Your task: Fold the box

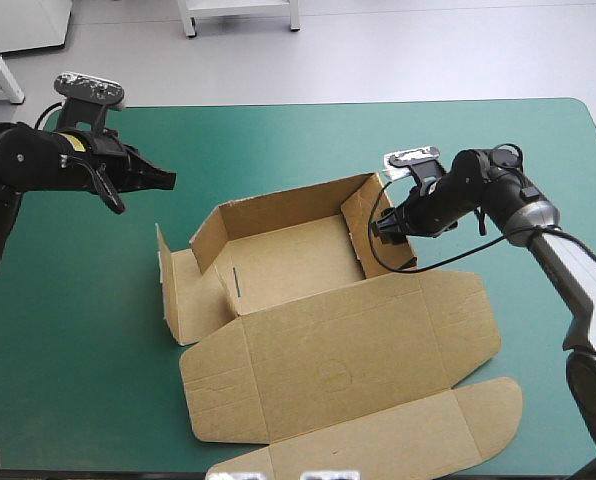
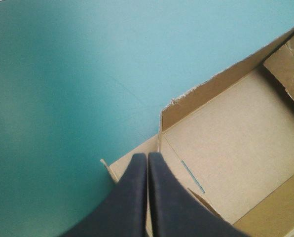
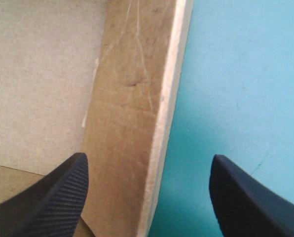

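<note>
The lid (image 1: 345, 363) is lying flat and is attached along the tray's near edge (image 1: 328, 294), so the lid will swing around flat along with the brown box when the robot turns it.
The brown box (image 1: 288, 265) sits mid-table as an open tray, far and side walls raised, its lid (image 1: 358, 370) lying flat toward the near edge. My left gripper (image 1: 163, 180) hovers shut, above the teal-green cover and left of the box's far-left corner (image 2: 162, 111). My right gripper (image 1: 386, 230) is open at the box's right wall (image 1: 370, 232). In the right wrist view that wall's top edge (image 3: 164, 133) stands between the two fingers (image 3: 63, 190), one over the box's inside, the other over the cover.
The left side flap (image 1: 183, 290) stands splayed out from the tray. A rounded tuck flap (image 1: 418, 430) reaches the table's near edge. Bare teal-green cover (image 1: 78, 320) lies left of the box and beyond its far wall.
</note>
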Robot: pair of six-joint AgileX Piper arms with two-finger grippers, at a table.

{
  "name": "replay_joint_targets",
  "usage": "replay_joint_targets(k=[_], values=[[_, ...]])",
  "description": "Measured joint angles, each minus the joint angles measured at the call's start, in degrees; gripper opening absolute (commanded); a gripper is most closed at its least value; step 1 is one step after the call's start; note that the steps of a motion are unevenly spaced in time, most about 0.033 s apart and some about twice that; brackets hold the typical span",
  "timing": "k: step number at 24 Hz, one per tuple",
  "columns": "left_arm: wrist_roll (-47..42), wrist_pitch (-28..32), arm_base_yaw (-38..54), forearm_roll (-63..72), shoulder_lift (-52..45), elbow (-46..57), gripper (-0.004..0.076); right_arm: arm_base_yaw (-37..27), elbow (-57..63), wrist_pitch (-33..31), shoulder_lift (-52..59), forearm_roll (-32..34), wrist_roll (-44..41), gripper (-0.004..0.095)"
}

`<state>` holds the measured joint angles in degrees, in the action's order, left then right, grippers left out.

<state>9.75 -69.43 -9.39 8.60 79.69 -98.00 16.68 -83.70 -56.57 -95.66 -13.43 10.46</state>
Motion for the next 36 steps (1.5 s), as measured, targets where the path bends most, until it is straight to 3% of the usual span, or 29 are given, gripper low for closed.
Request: replay_joint_targets(k=[14,18,23,28,32,34,36], values=[[0.1,-0.8,0.0,1.7,0.1,0.0,-0.0004,0.0,-13.5,-11.6,-2.7,4.0,-0.6,0.0661],[0.8,-1.9,0.0,1.8,0.9,0.0,-0.0004,2.0,-14.0,-12.1,-5.1,5.7,-1.2,0.0661],[1.5,-2.1,0.0,1.8,0.9,0.0,-0.0004,8.0,-18.3,-13.9,-10.7,12.9,-3.8,0.0662],[1.6,-2.1,0.0,1.8,0.9,0.0,-0.0004,8.0,-20.2,-14.1,-14.0,14.7,-5.2,0.0641],[1.6,-2.1,0.0,1.8,0.9,0.0,-0.0004,8.0,-20.4,-14.1,-15.6,14.7,-5.5,0.0555],[1.6,-2.1,0.0,1.8,0.9,0.0,-0.0004,8.0,-20.4,-14.1,-17.1,14.8,-5.9,0.0414],[1.6,-2.2,0.0,1.8,0.9,0.0,-0.0004,8.0,-20.4,-14.1,-17.8,14.8,-6.4,0.0196]])
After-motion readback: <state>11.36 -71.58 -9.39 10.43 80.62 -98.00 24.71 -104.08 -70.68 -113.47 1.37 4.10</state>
